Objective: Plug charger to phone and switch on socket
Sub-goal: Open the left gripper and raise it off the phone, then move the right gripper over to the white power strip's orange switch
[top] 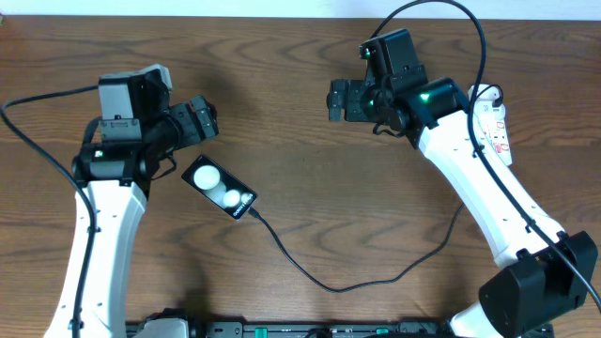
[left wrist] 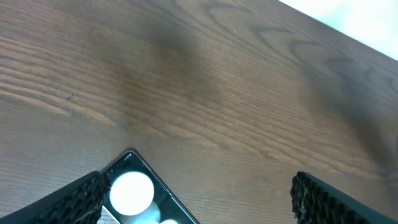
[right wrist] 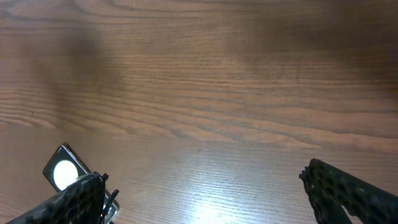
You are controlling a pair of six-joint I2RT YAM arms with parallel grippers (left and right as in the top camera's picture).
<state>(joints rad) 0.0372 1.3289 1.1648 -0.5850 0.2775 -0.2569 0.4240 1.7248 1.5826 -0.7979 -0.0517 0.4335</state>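
Note:
Next, my right gripper swings out of the way and comes from the side (top: 545,103) away from the phone to switch the strip on, because my right arm crosses over the socket strip (top: 494,124).
The phone (top: 218,188) is a black slab with two white circles, lying at an angle on the wooden table at centre left. The charger cable (top: 329,286) meets the phone's lower-right end, then loops across the table towards the right arm. The white socket strip (top: 495,122) lies at the far right, partly hidden behind the right arm. My left gripper (top: 202,117) is open and empty just above the phone's upper end. The phone (left wrist: 132,190) shows between its fingers (left wrist: 199,202). My right gripper (top: 338,99) is open and empty, far from the phone (right wrist: 62,173). Its fingers (right wrist: 205,199) are spread wide.
The wooden table (top: 310,188) fills the view. The right arm (top: 470,188) crosses over part of the cable and the socket. Thicker black robot cables run along the left edge (top: 38,141) and over the top right (top: 470,28).

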